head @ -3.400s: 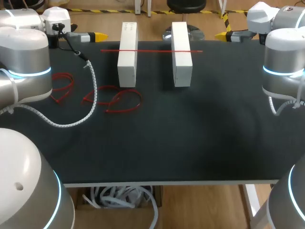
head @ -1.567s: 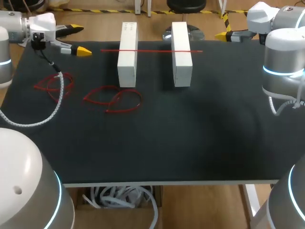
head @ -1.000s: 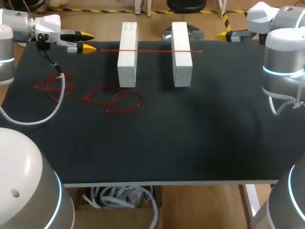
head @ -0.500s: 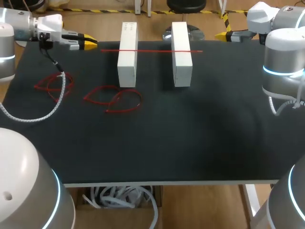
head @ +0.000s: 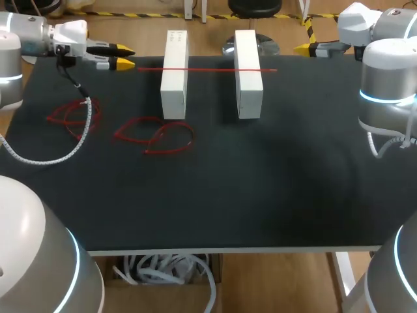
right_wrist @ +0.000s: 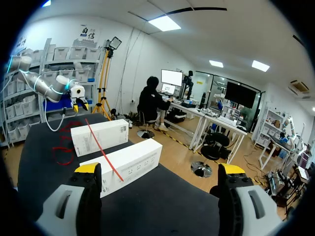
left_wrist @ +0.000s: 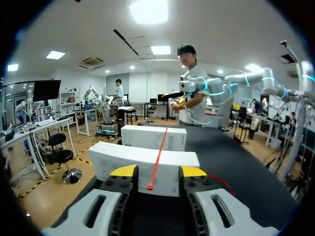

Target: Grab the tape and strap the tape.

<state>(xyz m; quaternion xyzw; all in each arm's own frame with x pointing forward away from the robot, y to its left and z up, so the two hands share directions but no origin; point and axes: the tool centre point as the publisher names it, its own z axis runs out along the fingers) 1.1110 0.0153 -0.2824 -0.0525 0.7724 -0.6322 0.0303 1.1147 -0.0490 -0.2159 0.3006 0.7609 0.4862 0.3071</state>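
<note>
The red cable tie's overhanging end [head: 149,68] sticks straight out past the white box. The red cable tie will therefore reach out with a slight bend when I lift it.
A straight red cable tie [head: 208,69] lies across the tops of two upright white boxes [head: 174,75] [head: 247,75] at the back of the black table. My left gripper [head: 125,56] hovers at the cable tie's left end, fingers apart. In the left wrist view the cable tie's end [left_wrist: 151,186] hangs between the yellow tips of the left gripper [left_wrist: 157,172] and touches neither. My right gripper [head: 306,47] stands wide open at the back right, beyond the cable tie's right end. From the right wrist the cable tie runs away across both boxes ahead of the right gripper [right_wrist: 160,172].
Two tangles of looped red cable ties lie on the mat left of the boxes, one near the left edge [head: 73,117] and one in front of the left box [head: 156,135]. The left arm's white cable [head: 71,140] hangs over the tangle near the left edge.
My left gripper has edged to the right, up to the straight cable tie's left end, and its fingers have closed most of the way. The right arm, boxes and straight cable tie have not moved.
</note>
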